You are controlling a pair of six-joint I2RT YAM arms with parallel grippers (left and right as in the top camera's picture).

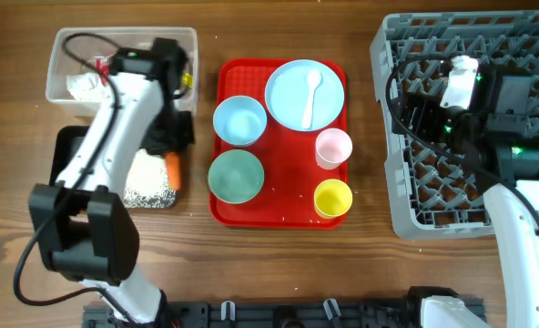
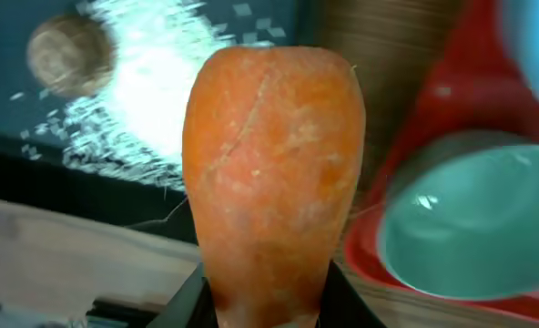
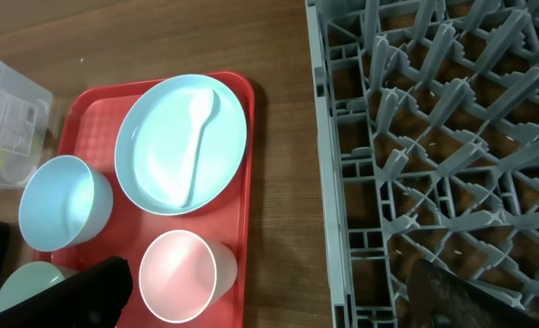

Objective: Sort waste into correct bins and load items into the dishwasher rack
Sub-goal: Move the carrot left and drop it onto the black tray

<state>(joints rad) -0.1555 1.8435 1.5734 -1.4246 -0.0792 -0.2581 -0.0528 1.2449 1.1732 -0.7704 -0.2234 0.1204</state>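
Note:
The orange carrot hangs clear over the white rice in the black tray, so my left gripper should go past the brown lump next and let go there.
My left gripper is shut on the orange carrot, which fills the left wrist view between the jaws. It hangs at the right edge of the black tray, which holds white rice and a brown lump. The clear tub behind it holds a white napkin. My right gripper is open and empty over the left edge of the grey rack, near the pink cup.
The flat red serving tray lies in the middle. It carries a light blue plate with a white spoon, a light blue bowl, a greenish bowl, the pink cup and a yellow cup.

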